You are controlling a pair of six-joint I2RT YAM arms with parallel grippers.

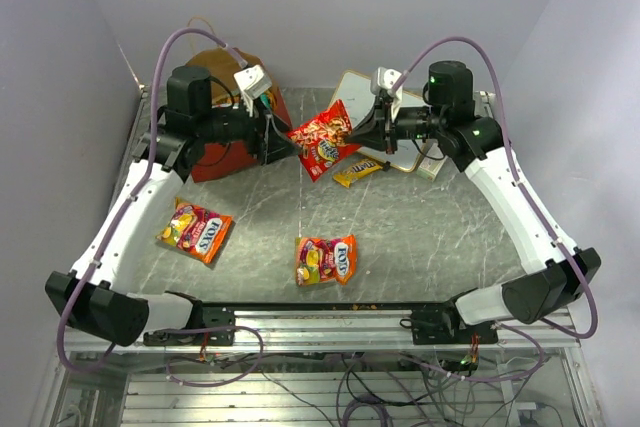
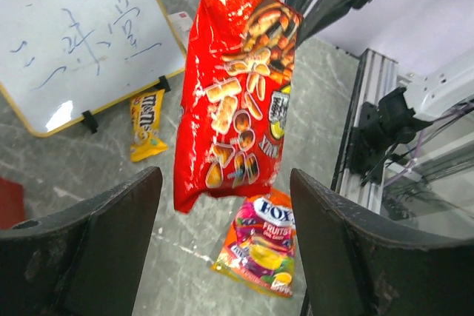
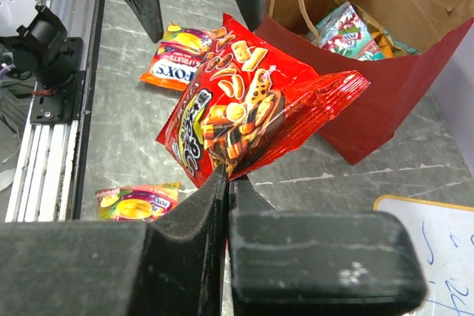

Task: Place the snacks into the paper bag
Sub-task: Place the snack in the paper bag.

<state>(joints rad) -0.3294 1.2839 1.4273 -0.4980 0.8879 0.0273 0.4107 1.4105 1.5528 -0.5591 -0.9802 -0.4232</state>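
The robot's right gripper is holding the red packet across from the paper bag (image 1: pixel 224 160), so its left gripper should take hold of the packet's loose end (image 1: pixel 304 136) and carry the packet into the bag.
My right gripper (image 1: pixel 362 133) is shut on the edge of a bright red snack packet (image 1: pixel 324 140) and holds it in the air over the table's middle back. The pinch shows in the right wrist view (image 3: pixel 232 173), with the packet (image 3: pixel 237 112) hanging toward the paper bag (image 3: pixel 385 101). The bag (image 1: pixel 215 162) is red outside and brown inside, and holds teal packets (image 3: pixel 342 26). My left gripper (image 1: pixel 282 143) is open beside the bag, its jaws (image 2: pixel 224 183) apart and the packet's edge between them (image 2: pixel 233 86). A yellow candy pack (image 1: pixel 357 171) lies on the table.
Two orange Fox's packets (image 1: pixel 195 230) (image 1: pixel 325 259) lie flat on the grey table toward the front. A whiteboard (image 2: pixel 81 42) with writing lies at the back right, with a small white box (image 1: pixel 432 165) by it. Metal rails (image 1: pixel 320 319) run along the near edge.
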